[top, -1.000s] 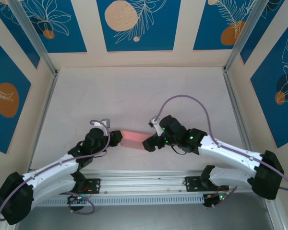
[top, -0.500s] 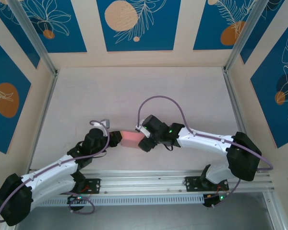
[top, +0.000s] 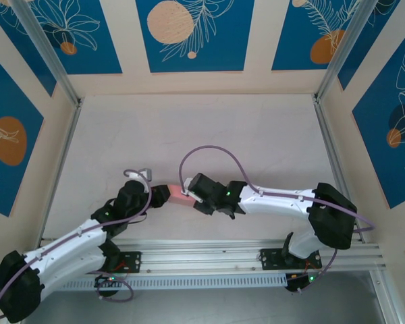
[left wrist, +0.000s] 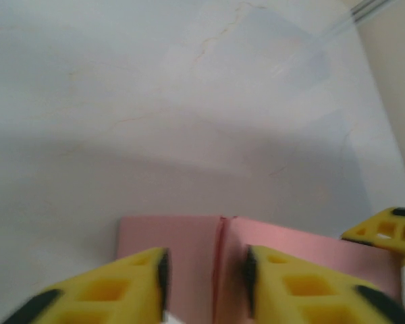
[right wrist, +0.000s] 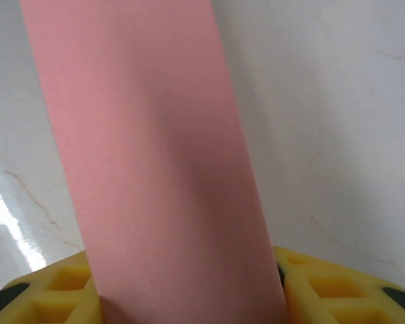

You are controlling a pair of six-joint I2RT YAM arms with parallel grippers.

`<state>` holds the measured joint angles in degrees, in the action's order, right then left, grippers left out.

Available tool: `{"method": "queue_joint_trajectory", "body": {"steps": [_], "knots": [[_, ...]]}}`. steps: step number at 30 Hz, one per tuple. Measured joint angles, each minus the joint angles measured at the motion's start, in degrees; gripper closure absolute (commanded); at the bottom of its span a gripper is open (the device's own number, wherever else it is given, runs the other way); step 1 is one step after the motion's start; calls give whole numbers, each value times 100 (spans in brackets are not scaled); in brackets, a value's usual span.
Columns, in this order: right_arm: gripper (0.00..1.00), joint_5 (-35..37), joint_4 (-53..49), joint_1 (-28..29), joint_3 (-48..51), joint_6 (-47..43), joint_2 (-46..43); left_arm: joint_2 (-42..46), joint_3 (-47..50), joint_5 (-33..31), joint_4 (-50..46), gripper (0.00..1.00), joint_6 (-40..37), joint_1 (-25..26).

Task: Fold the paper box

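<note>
The robot's right gripper has its fingers across both sides of the paper box (right wrist: 182, 202), so it should keep carrying the box to the clear table (top: 182, 165) until it lies flat, then let go.
The paper box (top: 177, 194) is a pale pink card piece low over the table, between my two grippers. In the left wrist view the paper box (left wrist: 189, 239) shows a crease down its middle and lies between the yellow fingers (left wrist: 115, 290) of my left gripper (left wrist: 206, 277). Those jaws stand apart with gaps to the crease. My left gripper (top: 163, 195) sits at the box's left end. My right gripper (top: 190, 198) covers the right end. In the right wrist view the paper box (right wrist: 148, 148) fills the span between both pads of my right gripper (right wrist: 185, 273), which is shut on it.
The pale table (top: 189, 128) stretches out beyond the grippers, bounded by metal posts (top: 64, 81) and patterned blue walls. A slotted rail (top: 202, 256) runs along the near edge by the arm bases. A yellow fingertip (left wrist: 385, 233) of the right gripper shows in the left wrist view.
The right arm slid left along the box and its jaws closed onto it. Less pink shows between the grippers. The left gripper's jaws have parted.
</note>
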<state>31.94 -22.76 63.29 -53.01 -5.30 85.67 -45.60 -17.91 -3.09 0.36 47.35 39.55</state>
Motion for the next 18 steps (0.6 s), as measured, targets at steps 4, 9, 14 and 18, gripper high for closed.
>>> {"method": "queue_joint_trajectory", "body": {"steps": [4,9,14,18], "knots": [[75,828,133,31,-72,-162,144,278,-378,-234,-946,30,-273,-109],[75,1633,623,-9,-107,-664,511,407,-1032,-481,-1362,23,-577,-651],[75,2109,1823,-219,-260,-1478,1357,404,-1261,-612,-1390,20,-824,-1193],[73,2441,2953,-470,-424,-2223,2031,404,-1303,-754,-1447,19,-1051,-1384]]}}
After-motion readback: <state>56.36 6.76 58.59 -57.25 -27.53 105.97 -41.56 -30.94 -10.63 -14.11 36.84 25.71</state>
